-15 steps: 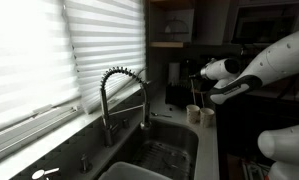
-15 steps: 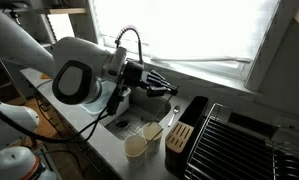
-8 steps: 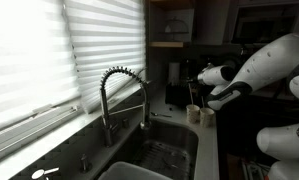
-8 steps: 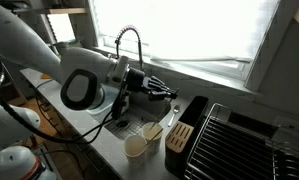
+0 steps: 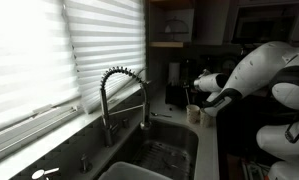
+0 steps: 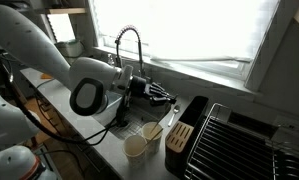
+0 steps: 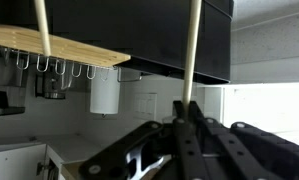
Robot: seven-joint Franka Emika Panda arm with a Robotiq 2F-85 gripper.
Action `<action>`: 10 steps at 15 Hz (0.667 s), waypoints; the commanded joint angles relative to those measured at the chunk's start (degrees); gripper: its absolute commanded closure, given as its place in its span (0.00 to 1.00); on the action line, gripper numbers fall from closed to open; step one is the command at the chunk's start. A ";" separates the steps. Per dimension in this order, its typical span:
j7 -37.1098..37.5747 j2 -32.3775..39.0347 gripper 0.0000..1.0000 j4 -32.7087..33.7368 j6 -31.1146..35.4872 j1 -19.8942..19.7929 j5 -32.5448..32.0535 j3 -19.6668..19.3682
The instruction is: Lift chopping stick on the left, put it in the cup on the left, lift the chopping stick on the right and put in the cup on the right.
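The chopping stick (image 7: 192, 45) points straight from my closed fingers toward the cup below. My gripper should keep lowering it until it stands in the cup, then let go.
My gripper (image 7: 187, 108) is shut on a pale wooden chopping stick (image 7: 193, 50), which rises straight up from between the jaws in the wrist view. In both exterior views the gripper (image 6: 166, 97) (image 5: 197, 84) hovers above two small light cups on the counter beside the sink. One cup (image 6: 136, 146) (image 5: 193, 113) stands next to the other cup (image 6: 152, 131) (image 5: 207, 116). A thin pale stick (image 6: 171, 116) leans out of the farther cup in an exterior view. The held stick shows in both exterior views as a thin pale line running from the gripper down into a cup.
A coiled spring faucet (image 5: 114, 95) arches over the sink (image 5: 164, 155). A silver wire dish rack (image 6: 224, 145) and a dark knife block (image 6: 181, 135) stand close to the cups. Window blinds (image 5: 49, 60) line the wall. A wooden rack with hooks (image 7: 59, 48) shows in the wrist view.
The arm has swung over the counter and the gripper has come down a little toward the cups, still shut on the stick.
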 commanded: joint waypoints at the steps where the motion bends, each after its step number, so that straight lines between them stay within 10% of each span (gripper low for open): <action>1: -0.03 -1.48 0.98 -0.81 2.51 -4.48 2.13 5.02; 10: 0.27 -3.45 0.98 -1.48 4.10 -10.64 3.09 12.49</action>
